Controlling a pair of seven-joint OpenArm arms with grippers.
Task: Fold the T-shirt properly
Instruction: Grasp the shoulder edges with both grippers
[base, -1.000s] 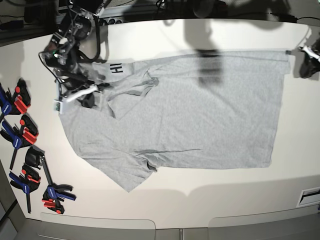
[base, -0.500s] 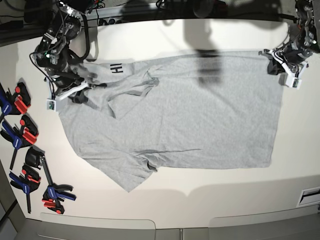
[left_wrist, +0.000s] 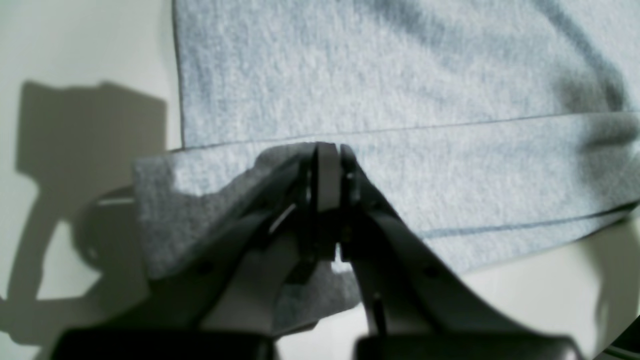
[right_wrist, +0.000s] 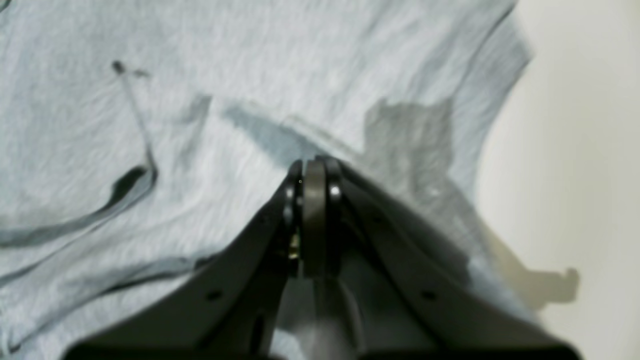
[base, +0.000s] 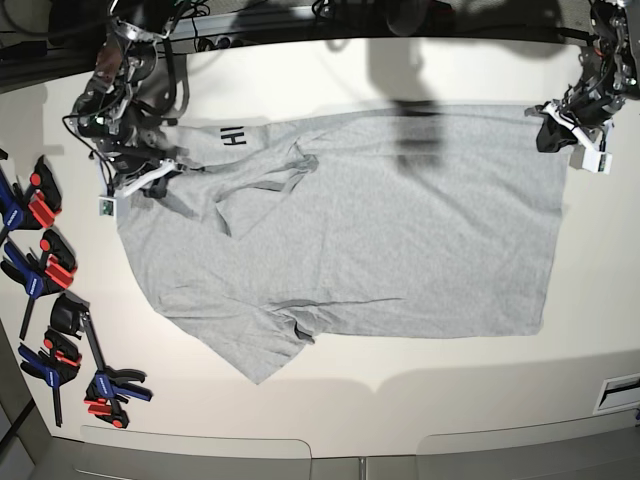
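Note:
Next, I need to move my right gripper back to the T-shirt's free corner (base: 130, 140) and grasp it before pulling the T-shirt, because so far only my left gripper holds a corner of the T-shirt.
The light grey T-shirt (base: 380, 230) lies spread on the white table (base: 400, 70), plain side up. A turned-over flap near its top left shows black letters (base: 233, 136). My left gripper (base: 548, 128) is at the shirt's top right corner. In the left wrist view this gripper (left_wrist: 327, 150) is shut on a folded strip of the T-shirt (left_wrist: 400, 75) along the hem. My right gripper (base: 158, 182) is at the shirt's upper left edge. Seen from the right wrist camera, that gripper (right_wrist: 312, 167) is shut, over a raised ridge of the T-shirt (right_wrist: 250, 75) but not holding it.
Several blue and black clamps (base: 45, 265) with red handles lie along the table's left edge. Cables and a power strip (base: 225, 40) run behind the back edge. A white fitting (base: 620, 392) sits at the front right corner.
My left arm came in from the right edge and closed on the shirt's top right corner. My right gripper shifted left along the upper left edge, without holding the cloth.

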